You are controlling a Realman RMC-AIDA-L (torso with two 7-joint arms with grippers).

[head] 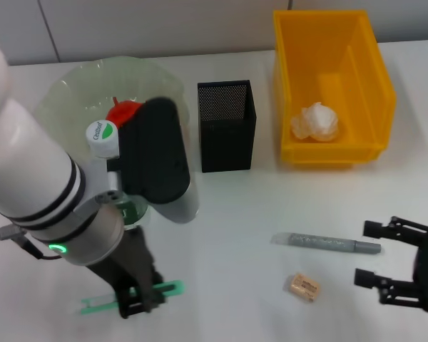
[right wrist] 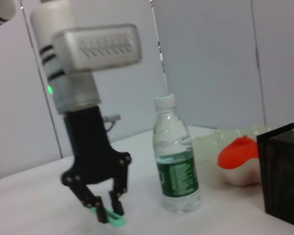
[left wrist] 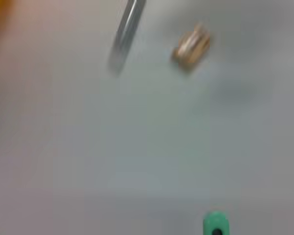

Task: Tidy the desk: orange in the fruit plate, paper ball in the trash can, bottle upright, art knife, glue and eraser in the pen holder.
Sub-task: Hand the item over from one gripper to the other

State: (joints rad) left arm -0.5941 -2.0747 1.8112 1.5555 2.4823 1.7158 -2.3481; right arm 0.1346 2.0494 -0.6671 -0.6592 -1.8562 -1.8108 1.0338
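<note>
The art knife is pinched crosswise at its middle by my left gripper, so I should lift it across and let my right gripper take its pale end before the pen holder.
A green art knife lies at the near left of the table. My left gripper is down on the knife, its fingers closed around the middle; the right wrist view shows the gripper pinching the green knife at the tabletop. The bottle stands upright beside the arm. The orange sits in the fruit plate. The paper ball lies in the yellow trash can. The grey glue and the eraser lie near my open right gripper. The black pen holder stands mid-table.
My left arm hides part of the fruit plate and the bottle's body in the head view. The left wrist view shows the glue, the eraser and the knife's tip on bare white tabletop.
</note>
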